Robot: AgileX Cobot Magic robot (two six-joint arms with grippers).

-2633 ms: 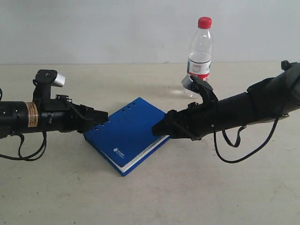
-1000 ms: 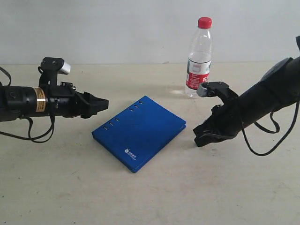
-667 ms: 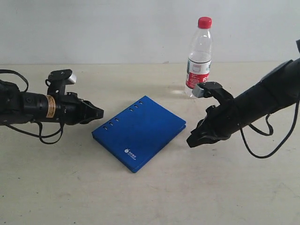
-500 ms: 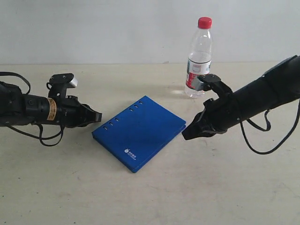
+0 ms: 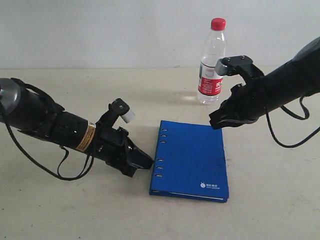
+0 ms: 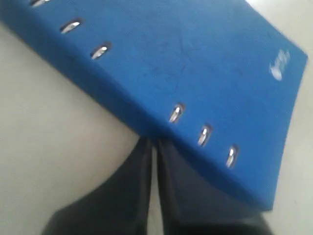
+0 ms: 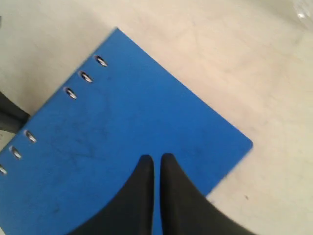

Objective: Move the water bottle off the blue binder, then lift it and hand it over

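The blue binder lies flat, its spine against my left gripper's shut tips, so my right gripper should take and raise the opposite edge first.
The water bottle stands upright on the table behind the blue binder, apart from it; red cap on top. The binder lies flat, its slot holes facing left. My left gripper is shut, low on the table, with its tips against the binder's spine edge; in the left wrist view the gripper meets that edge between the slot holes. My right gripper is shut and empty over the binder's far right corner, just in front of the bottle. The right wrist view shows the gripper over the blue cover.
The pale table runs to a white wall at the back. Black cables hang under both arms. The left arm's fingertip shows at the binder's spine side in the right wrist view.
The binder has turned and slid right and nearer, spine now facing left. My left arm swung down and in against the spine. My right gripper drew back and up toward the bottle.
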